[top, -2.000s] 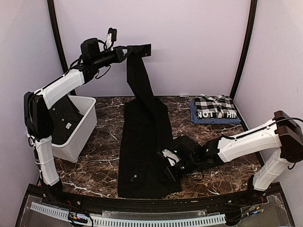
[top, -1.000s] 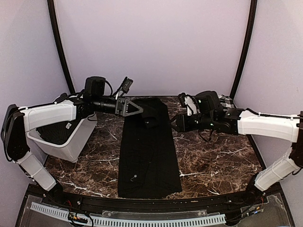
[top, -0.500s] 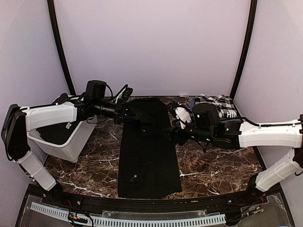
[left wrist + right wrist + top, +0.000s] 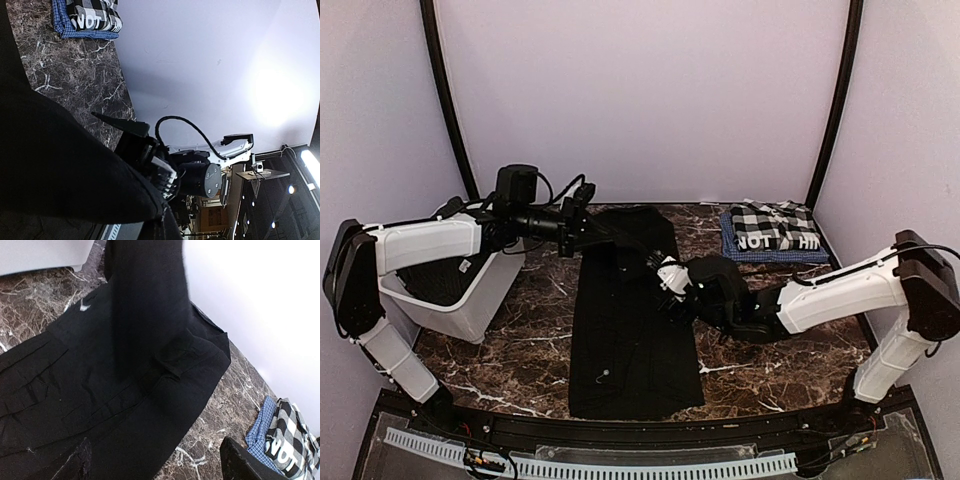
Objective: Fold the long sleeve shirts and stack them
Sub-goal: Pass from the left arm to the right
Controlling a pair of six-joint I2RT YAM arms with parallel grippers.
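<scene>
The robot's left gripper is holding the black cloth [image 4: 607,235] up above the shirt, so the right gripper should keep bringing its open fingers toward the hanging part [image 4: 150,322] until they close.
A long black shirt [image 4: 632,330] lies flat as a narrow strip down the middle of the table. My left gripper [image 4: 582,235] is at the shirt's far left corner, shut on the black cloth, which drapes over its jaws in the left wrist view [image 4: 50,165]. My right gripper [image 4: 668,295] hovers at the shirt's right edge, jaws wide open with nothing between them. Under it lies the shirt [image 4: 150,365], its folded sleeve running along it. The folded checked shirt [image 4: 775,232], lettered "NOT", sits at the back right.
A white bin [image 4: 485,300] with dark clothes inside stands at the left, beside the left arm. The marble table [image 4: 770,350] shows bare to the right of the black shirt. The checked shirt [image 4: 285,435] lies just beyond the right gripper's finger [image 4: 240,465].
The sleeve held high two seconds ago is now held lower above the shirt by my left gripper. My right gripper has moved farther back along the shirt's right edge and opened wider. The left gripper drew back slightly left.
</scene>
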